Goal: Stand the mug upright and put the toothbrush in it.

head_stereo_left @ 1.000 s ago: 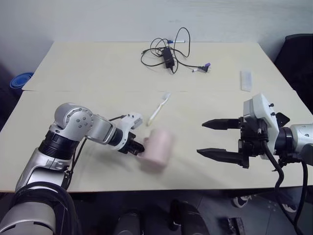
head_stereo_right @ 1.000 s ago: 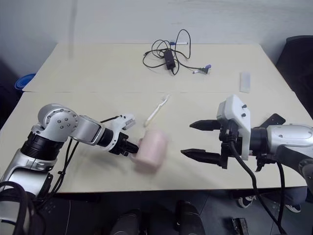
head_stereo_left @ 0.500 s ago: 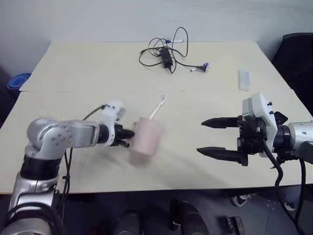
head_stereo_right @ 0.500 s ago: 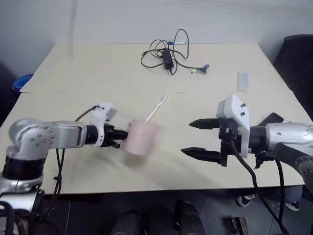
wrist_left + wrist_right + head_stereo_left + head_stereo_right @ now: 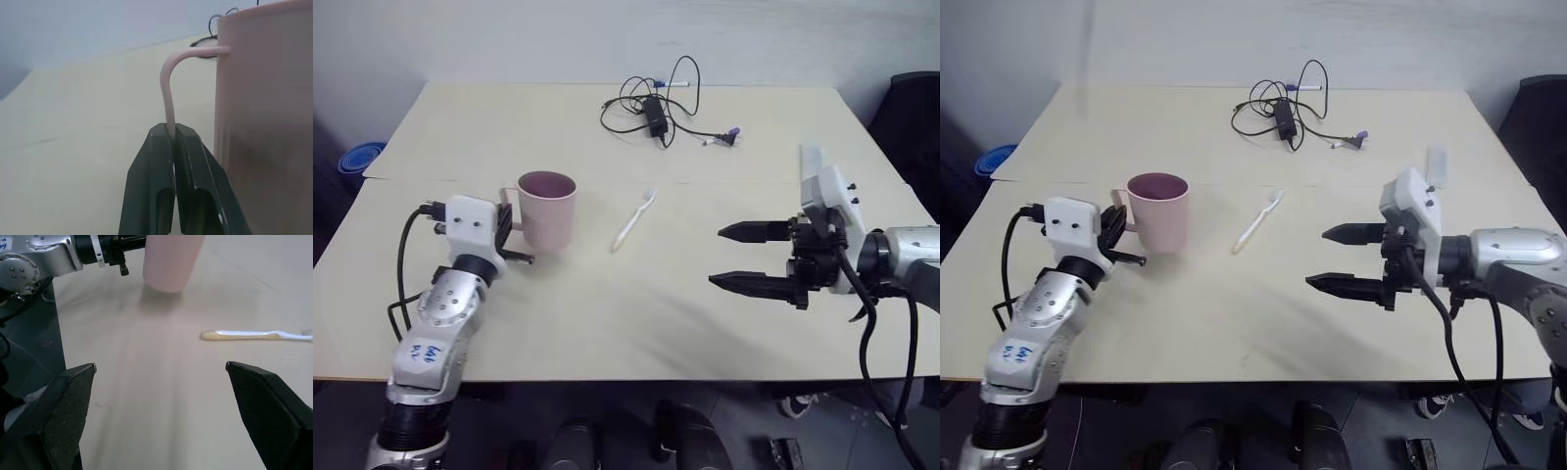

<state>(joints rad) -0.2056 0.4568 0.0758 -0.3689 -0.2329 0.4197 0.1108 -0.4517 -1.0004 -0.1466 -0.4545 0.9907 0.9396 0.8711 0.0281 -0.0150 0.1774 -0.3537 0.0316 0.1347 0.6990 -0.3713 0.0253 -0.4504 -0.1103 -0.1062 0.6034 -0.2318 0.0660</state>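
Note:
I see that the mug's opening (image 5: 547,184) is much wider than the slim toothbrush (image 5: 634,220), so the toothbrush will lean on the mug's rim when I let it down inside.
The pale pink mug (image 5: 546,211) is held upright a little above the table, left of the middle, its mauve inside facing up. My left gripper (image 5: 171,131) is shut on the mug's thin loop handle (image 5: 168,83), reaching it from the near left side. The white-cream toothbrush (image 5: 633,219) lies flat just right of the mug, bristled head pointing away; it also lies in the right wrist view as the toothbrush (image 5: 254,335). My right gripper (image 5: 715,257) hovers open and empty to the right of the toothbrush, fingers pointing left.
A tangle of black cable with an adapter (image 5: 656,110) and a pen (image 5: 671,84) lie at the table's far side. A small white bar (image 5: 808,157) sits at the right behind my right hand. A blue bowl (image 5: 357,157) is off the table's left edge.
My left gripper has swung the mug from tilted on its side to upright and carried it left and away from the front edge. The right gripper has barely moved.

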